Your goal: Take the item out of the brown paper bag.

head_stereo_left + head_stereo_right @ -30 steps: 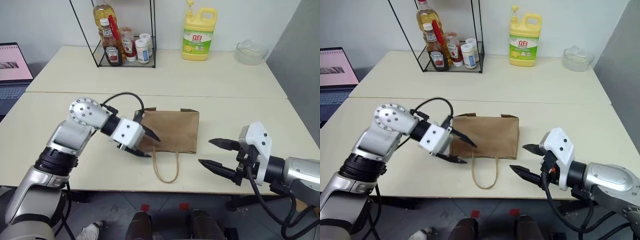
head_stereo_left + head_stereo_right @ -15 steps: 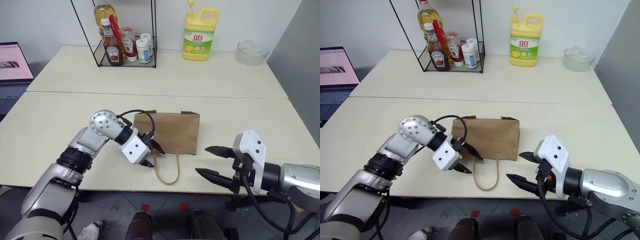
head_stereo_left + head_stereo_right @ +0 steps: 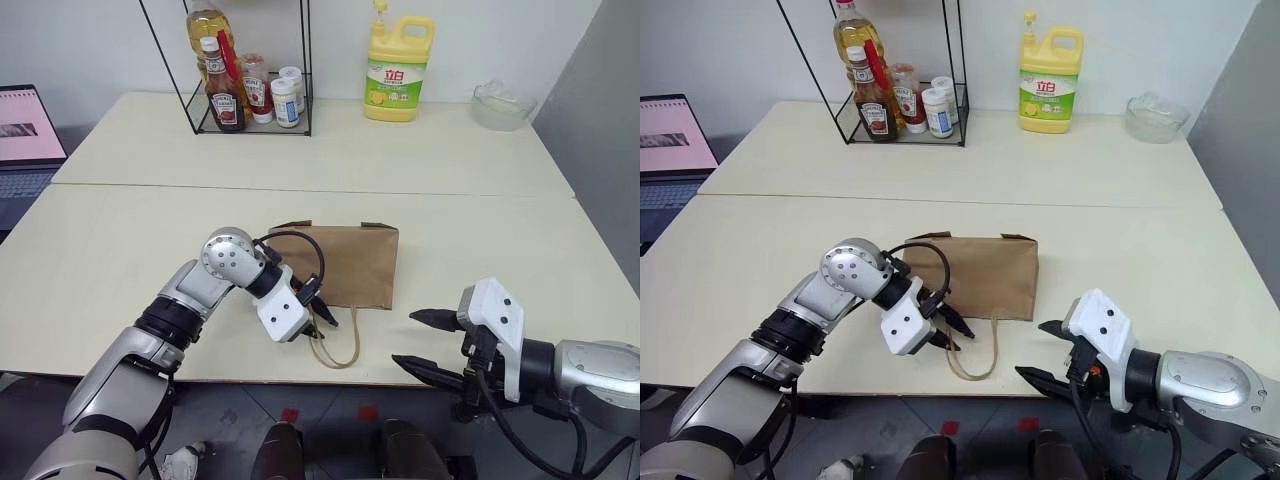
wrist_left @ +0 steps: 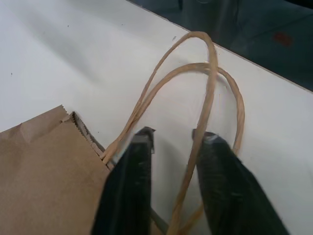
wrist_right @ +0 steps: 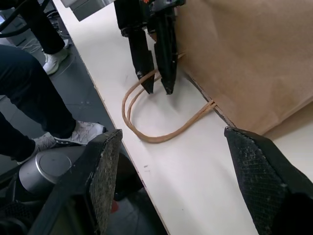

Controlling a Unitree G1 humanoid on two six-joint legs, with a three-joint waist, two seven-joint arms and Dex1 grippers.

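The tan cord handle starts at the bag opening's edge [image 3: 353, 307], so the brown paper bag [image 3: 348, 262] will swing upright with its opening wide as I lift the handle.
The brown paper bag [image 3: 345, 262] lies flat in the middle of the near table, its mouth toward the front edge. Its tan cord handles [image 3: 338, 350] loop out onto the tabletop. My left gripper [image 3: 325, 318] is tipped down at the left corner of the bag's mouth. In the left wrist view its black fingers [image 4: 134, 171] stand a narrow gap apart, with a handle cord [image 4: 203, 105] running between them, and it is closing. To the right of the handles, my right gripper [image 3: 403, 338] hovers open and holds nothing. The item is hidden.
At the back stand a wire rack of sauce bottles [image 3: 250, 90], a yellow detergent jug [image 3: 398, 70] and a glass bowl [image 3: 500, 103]. A laptop [image 3: 25, 140] sits at far left. The table's front edge [image 3: 330, 378] runs just past the handles. A person's legs [image 5: 29, 93] stand beyond that edge.
My left gripper has come down and toward the front from over the bag's left side to the handle cords, and its fingers have narrowed. The right gripper has sunk slightly.
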